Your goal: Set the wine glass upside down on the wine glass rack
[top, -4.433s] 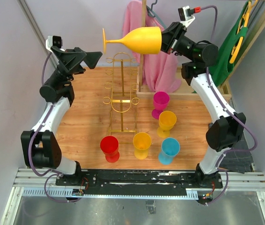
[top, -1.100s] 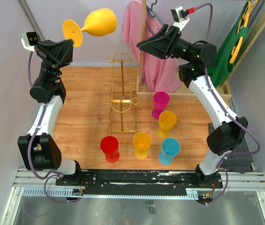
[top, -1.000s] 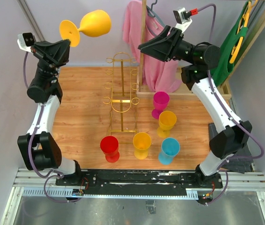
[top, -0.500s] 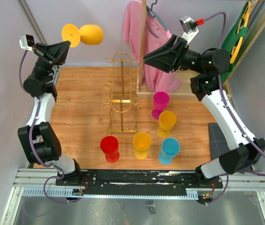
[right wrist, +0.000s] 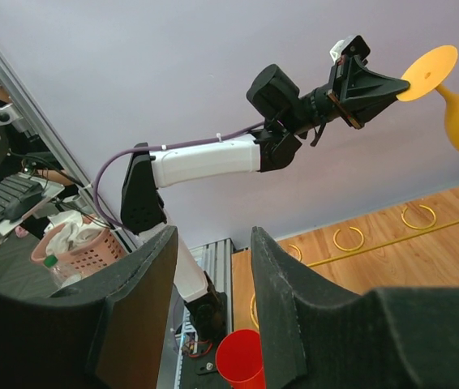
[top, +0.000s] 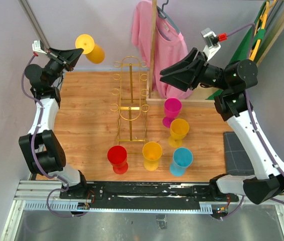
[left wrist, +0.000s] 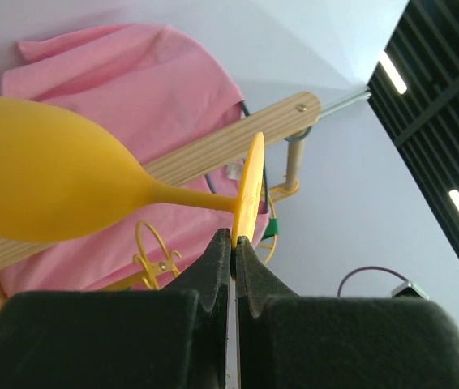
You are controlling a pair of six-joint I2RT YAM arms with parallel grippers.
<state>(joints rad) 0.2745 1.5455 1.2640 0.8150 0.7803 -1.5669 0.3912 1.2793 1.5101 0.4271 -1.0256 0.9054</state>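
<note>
The yellow wine glass (top: 96,53) is hanging with its foot up and its stem free, so my left gripper carries on going to the rack's empty far hook (top: 117,64) until the glass's foot rests there.
The yellow wine glass (top: 95,52) hangs high over the table's far left corner, its round foot (top: 84,41) turned toward the top camera. My left gripper (top: 78,51) is shut on the edge of that foot; the left wrist view shows the foot (left wrist: 250,185) pinched between the fingertips and the bowl (left wrist: 43,190) lying off to the left. The gold wine glass rack (top: 130,100) stands upright mid-table, to the right of and below the glass, apart from it. My right gripper (top: 163,79) hovers right of the rack's top, open and empty (right wrist: 213,237).
Red (top: 117,158), yellow (top: 152,154) and blue (top: 181,160) cups stand along the near edge, with an orange-yellow cup (top: 178,130) and a magenta cup (top: 172,109) behind them. A pink shirt (top: 158,42) hangs on a wooden stand at the back. A green cloth is at far right.
The right gripper, earlier holding the glass by its bowl, now stands free and has drawn back rightward. The left arm has swung the glass left and turned its foot toward the camera.
</note>
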